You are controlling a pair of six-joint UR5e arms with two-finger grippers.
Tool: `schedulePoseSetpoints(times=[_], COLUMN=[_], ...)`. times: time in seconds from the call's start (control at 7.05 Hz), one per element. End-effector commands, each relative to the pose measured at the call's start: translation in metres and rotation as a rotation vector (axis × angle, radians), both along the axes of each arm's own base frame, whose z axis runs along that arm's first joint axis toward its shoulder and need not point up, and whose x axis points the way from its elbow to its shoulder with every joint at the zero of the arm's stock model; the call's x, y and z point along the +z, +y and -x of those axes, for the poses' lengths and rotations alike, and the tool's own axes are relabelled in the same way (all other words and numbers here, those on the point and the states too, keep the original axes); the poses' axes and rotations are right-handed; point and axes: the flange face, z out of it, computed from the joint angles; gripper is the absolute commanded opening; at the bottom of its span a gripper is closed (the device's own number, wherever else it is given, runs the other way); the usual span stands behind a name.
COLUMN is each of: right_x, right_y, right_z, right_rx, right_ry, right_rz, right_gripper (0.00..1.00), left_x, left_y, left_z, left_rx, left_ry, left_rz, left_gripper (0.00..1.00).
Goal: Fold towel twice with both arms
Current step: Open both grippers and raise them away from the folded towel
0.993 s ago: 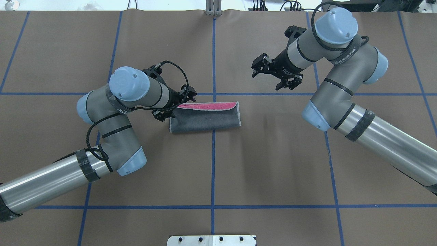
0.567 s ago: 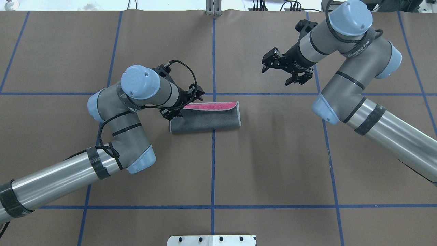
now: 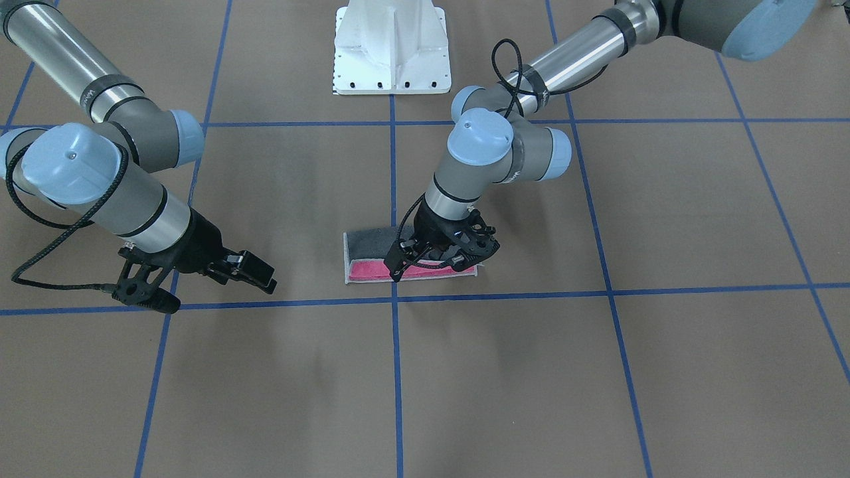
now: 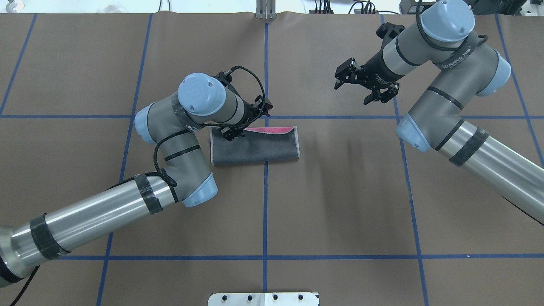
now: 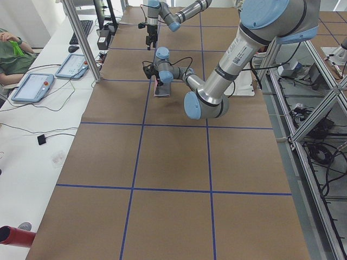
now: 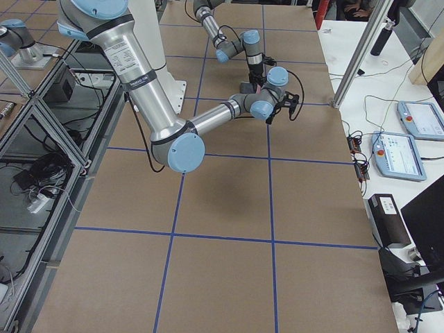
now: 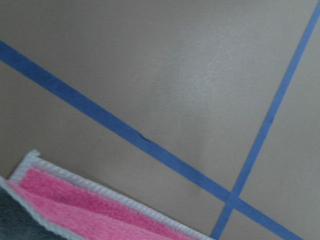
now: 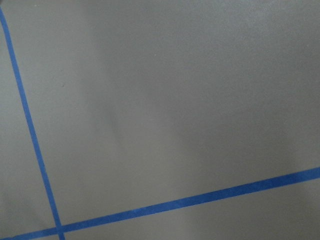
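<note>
I am about to pull the end of the folded towel [image 3: 368, 242], and it should swing round with its layers together, because the grey layer is joined to the layer [image 3: 370, 271] under it along the fold.
The towel [image 4: 259, 148] [image 3: 362, 249] lies folded in half at the table's middle, dark grey face up, with a pink strip [image 4: 278, 129] along its far edge. In the front view it lies under the left wrist. My left gripper [image 4: 248, 122] is low over the towel's far edge near its middle, jaws apart and pointing down [image 3: 438, 260]; I see no cloth lifted. The left wrist view shows only the towel's pink corner [image 7: 75, 202] and the mat. My right gripper [image 4: 353, 90] is open and empty, above the table to the towel's far right [image 3: 222, 297].
The brown mat [image 4: 340, 204] carries a grid of blue tape lines [image 4: 265, 212]. The white pedestal base [image 3: 392, 50] stands at the robot's side of the table. Operators' tablets [image 5: 32, 86] lie on a side bench beyond the mat.
My left gripper has moved right along the towel's far edge, from its left end toward the middle. My right gripper has pulled back, farther from the towel, and stays open.
</note>
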Motion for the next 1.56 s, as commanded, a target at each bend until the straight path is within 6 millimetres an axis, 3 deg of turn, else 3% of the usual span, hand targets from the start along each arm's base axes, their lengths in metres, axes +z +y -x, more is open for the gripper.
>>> schedulePoseSetpoints(times=[0.0, 0.28, 0.57, 0.71, 1.13, 1.42], right_x=[0.004, 0.004, 0.004, 0.004, -0.024, -0.049], right_y=[-0.002, -0.003, 0.001, 0.018, 0.064, 0.076], right_z=[-0.007, -0.008, -0.006, 0.018, 0.09, 0.126], right_rx=[-0.007, -0.008, -0.026, -0.043, -0.005, 0.052], right_ry=[-0.002, -0.004, -0.018, -0.021, -0.031, -0.029], right_rz=[0.001, 0.002, 0.026, 0.07, 0.176, 0.22], right_gripper=[0.99, 0.99, 0.99, 0.99, 0.99, 0.98], left_x=[0.002, 0.001, -0.015, -0.016, -0.008, 0.03], left_y=[-0.007, -0.009, -0.028, -0.042, -0.077, -0.081], left_z=[-0.011, -0.011, 0.007, 0.022, 0.069, 0.098], left_rx=[-0.026, -0.03, -0.056, -0.068, 0.007, 0.047], left_ry=[0.02, 0.023, 0.038, 0.035, 0.029, 0.024], left_rz=[-0.026, -0.027, -0.043, -0.048, -0.074, -0.059], left_gripper=[0.99, 0.99, 0.99, 0.99, 0.99, 0.99])
